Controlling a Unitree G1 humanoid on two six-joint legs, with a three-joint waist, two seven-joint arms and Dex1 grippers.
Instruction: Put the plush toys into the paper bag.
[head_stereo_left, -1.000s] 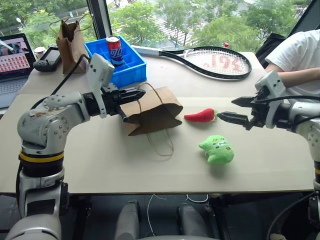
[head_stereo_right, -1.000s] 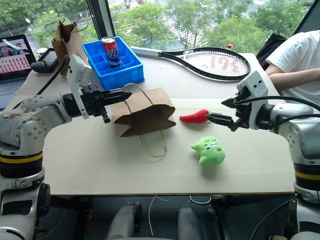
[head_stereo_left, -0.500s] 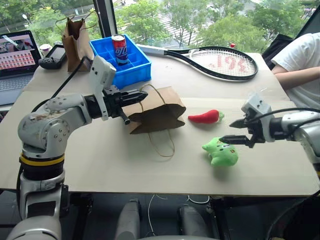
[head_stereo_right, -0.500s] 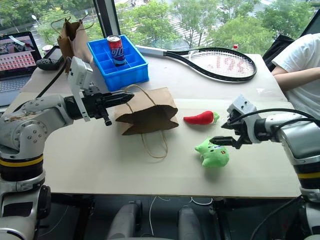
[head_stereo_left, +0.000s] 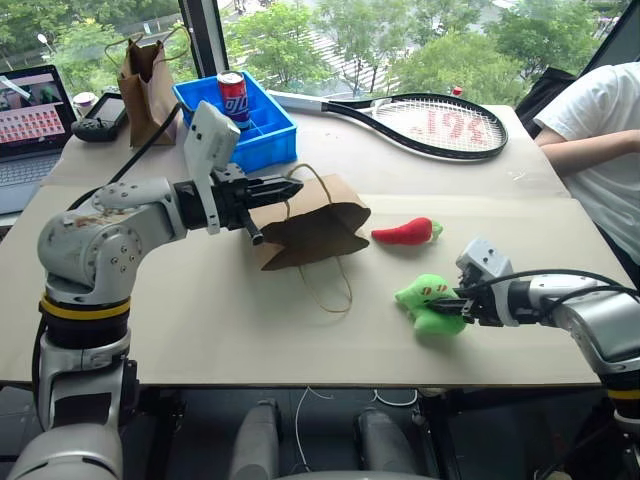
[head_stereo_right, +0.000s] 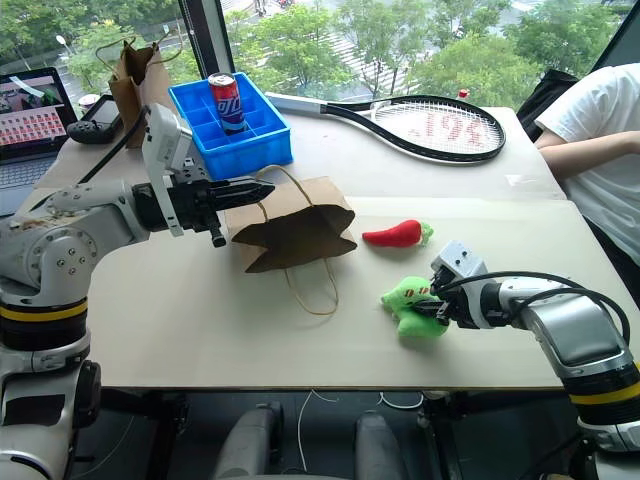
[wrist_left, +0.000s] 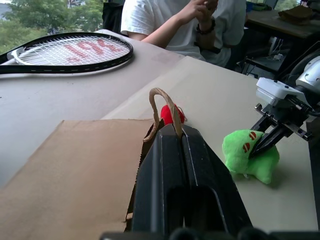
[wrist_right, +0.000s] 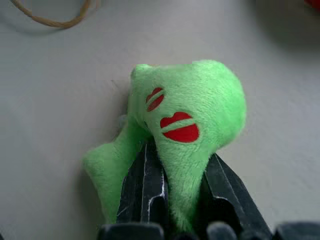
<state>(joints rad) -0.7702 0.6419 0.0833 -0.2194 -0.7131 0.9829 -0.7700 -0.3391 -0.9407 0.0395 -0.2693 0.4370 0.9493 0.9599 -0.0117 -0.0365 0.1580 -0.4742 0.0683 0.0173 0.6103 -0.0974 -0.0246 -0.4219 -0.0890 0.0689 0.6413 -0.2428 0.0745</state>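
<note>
My right gripper keeps carrying the green plush toy, as the paper bag's opening (head_stereo_left: 335, 222) gapes toward it, into the bag's dark inside (head_stereo_left: 300, 242) until it can let the toy go there.
The wide paper bag (head_stereo_left: 312, 228) lies on its side mid-table, mouth toward the table's near side. My left gripper (head_stereo_left: 288, 187) is shut on its twine handle (wrist_left: 162, 101) at the bag's rim. The red chili plush toy (head_stereo_left: 404, 232) rests on the table just right of the bag. In front of it sits the green plush toy (head_stereo_left: 425, 301), pinched at its right side by my right gripper (head_stereo_left: 458, 305), whose fingers (wrist_right: 142, 185) are shut into the soft body. The bag's second handle (head_stereo_left: 328, 290) trails loose on the table.
A narrower brown bag (head_stereo_left: 145, 72) stands far left, next to a blue crate (head_stereo_left: 262, 140) holding a can (head_stereo_left: 232, 97). A tennis racket (head_stereo_left: 430, 125) lies at the back. A laptop (head_stereo_left: 28, 115) and controller (head_stereo_left: 95, 118) sit left. A person (head_stereo_left: 598, 130) sits at the right edge.
My right gripper came down and back toward the table's near side, then shut on the green plush toy. The left gripper kept its hold on the bag.
</note>
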